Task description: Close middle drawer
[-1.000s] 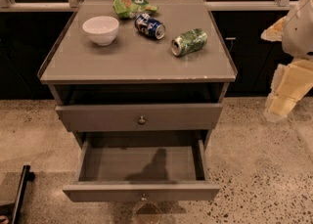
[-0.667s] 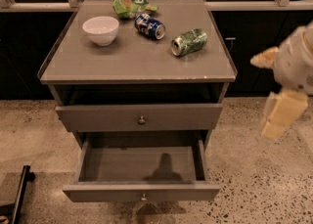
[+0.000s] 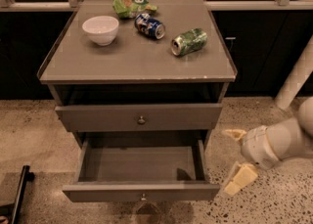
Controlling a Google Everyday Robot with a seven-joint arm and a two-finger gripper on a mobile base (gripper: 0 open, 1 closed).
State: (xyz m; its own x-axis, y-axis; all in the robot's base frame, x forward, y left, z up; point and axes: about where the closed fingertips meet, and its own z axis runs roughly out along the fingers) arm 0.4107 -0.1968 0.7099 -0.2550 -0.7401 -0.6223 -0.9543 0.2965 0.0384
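I expect the middle drawer (image 3: pixel 143 191) to slide straight in and stay square when I push its front corner, because parallel sides (image 3: pixel 202 157) run back into the cabinet.
The middle drawer (image 3: pixel 141 192) is pulled far out of the grey cabinet. Its grey inside is empty, and a small round knob (image 3: pixel 143 197) sits at the centre of its low front panel. My gripper (image 3: pixel 236 158) hangs low at the right, just beside the drawer's front right corner and apart from it. Its pale fingers (image 3: pixel 240 178) are spread and hold nothing. The drawer above (image 3: pixel 139 117) stands out only a little.
On the cabinet top (image 3: pixel 122 64) are a white bowl (image 3: pixel 100 29), a green chip bag (image 3: pixel 131 2), a blue can (image 3: pixel 149 26) and a green can (image 3: pixel 189 41), both lying down. A white pole (image 3: pixel 296 78) leans at the right. A black bar (image 3: pixel 19 193) lies on the floor at the lower left.
My arm has swung down from beside the cabinet top to the level of the open drawer, closer to its front right corner. The drawers have not moved.
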